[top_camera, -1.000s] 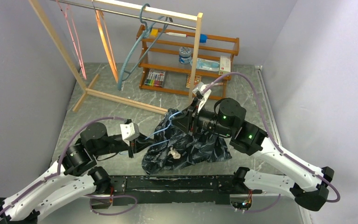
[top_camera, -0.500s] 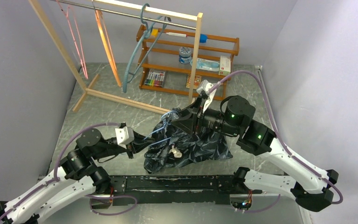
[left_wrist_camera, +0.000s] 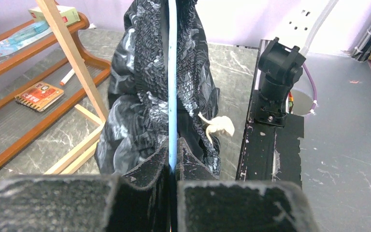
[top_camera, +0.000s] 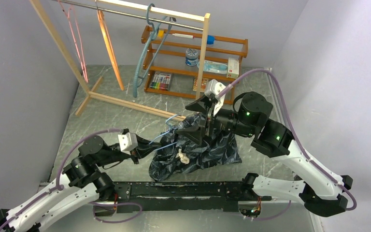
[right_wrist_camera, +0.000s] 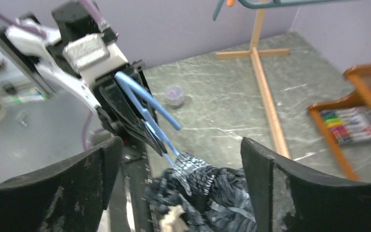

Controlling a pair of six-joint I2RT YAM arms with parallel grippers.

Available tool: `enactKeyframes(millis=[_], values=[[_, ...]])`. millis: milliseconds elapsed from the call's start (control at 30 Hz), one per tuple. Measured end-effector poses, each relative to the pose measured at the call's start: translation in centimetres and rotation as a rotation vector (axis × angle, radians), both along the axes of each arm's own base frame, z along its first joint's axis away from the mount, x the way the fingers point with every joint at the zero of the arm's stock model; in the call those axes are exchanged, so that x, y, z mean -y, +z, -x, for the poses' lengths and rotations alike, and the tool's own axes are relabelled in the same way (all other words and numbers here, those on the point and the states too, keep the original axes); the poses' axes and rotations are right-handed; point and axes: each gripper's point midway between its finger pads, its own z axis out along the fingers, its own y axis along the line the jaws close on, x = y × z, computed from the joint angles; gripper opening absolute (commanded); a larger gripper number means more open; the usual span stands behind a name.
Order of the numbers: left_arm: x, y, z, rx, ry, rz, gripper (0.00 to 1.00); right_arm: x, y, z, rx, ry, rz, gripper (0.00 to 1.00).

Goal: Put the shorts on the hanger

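The robot's left gripper is holding the hanger end [top_camera: 157,138] that the shorts have to cover, so the right gripper should pinch the shorts' gathered top [top_camera: 173,130] together with the hanger to free the left gripper.
The shorts [top_camera: 200,147] are a dark marbled heap with a cream drawstring knot [top_camera: 182,156], resting on the table in front of both arms. Their gathered top [right_wrist_camera: 198,166] hangs on the thin light-blue hanger [top_camera: 166,134]. My left gripper [top_camera: 142,151] is shut on that hanger. In the left wrist view the blue wire [left_wrist_camera: 172,72] rises straight from between the pressed jaws [left_wrist_camera: 172,166] in front of the shorts [left_wrist_camera: 140,96]. My right gripper [top_camera: 193,121] hovers just above the top of the shorts. It is open wide [right_wrist_camera: 181,150] and nothing lies between its fingers.
A wooden clothes rack [top_camera: 203,46] stands at the back, with a teal hanger [top_camera: 142,53] and a pink wire hanger [top_camera: 77,46] on its rail. Behind it is an orange shelf [top_camera: 222,48] with markers and boxes. A black rail [top_camera: 188,188] runs along the near edge.
My right gripper has opened, let go of the shorts' top and moved up. The shorts now hang on the hanger, which my left gripper still holds.
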Motion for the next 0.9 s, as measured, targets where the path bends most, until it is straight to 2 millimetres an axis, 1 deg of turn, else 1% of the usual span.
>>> enactKeyframes(millis=[100,267,400,533,700,767,833,900], values=[[0.0,-0.1,0.0,0.001,0.0,-0.002,0.07,0.4,0.1,0.6,0.095,0.047,0.036,0.98],[-0.4,0.5,0.3,0.023,0.0,0.018,0.07,1.1,0.1,1.1,0.185,0.091,0.108,0.94],[-0.6,0.9,0.6,0.039,-0.004,0.034,0.07,1.4,-1.7,1.3,0.21,0.124,0.191,0.89],[-0.6,0.8,0.9,0.052,-0.021,0.039,0.07,0.8,-3.6,1.0,0.211,0.168,0.27,0.85],[-0.5,1.0,1.1,0.065,-0.038,0.042,0.07,-1.3,-4.9,0.5,0.188,0.239,0.328,0.78],[-0.4,1.1,1.2,0.069,-0.043,0.046,0.07,-2.0,-5.8,0.4,0.169,0.267,0.344,0.75],[-0.4,1.2,1.3,0.072,-0.047,0.049,0.07,-2.5,-6.4,0.5,0.154,0.289,0.349,0.68],[-0.4,1.2,1.3,0.073,-0.049,0.049,0.07,-2.7,-6.8,0.6,0.148,0.305,0.349,0.48]])
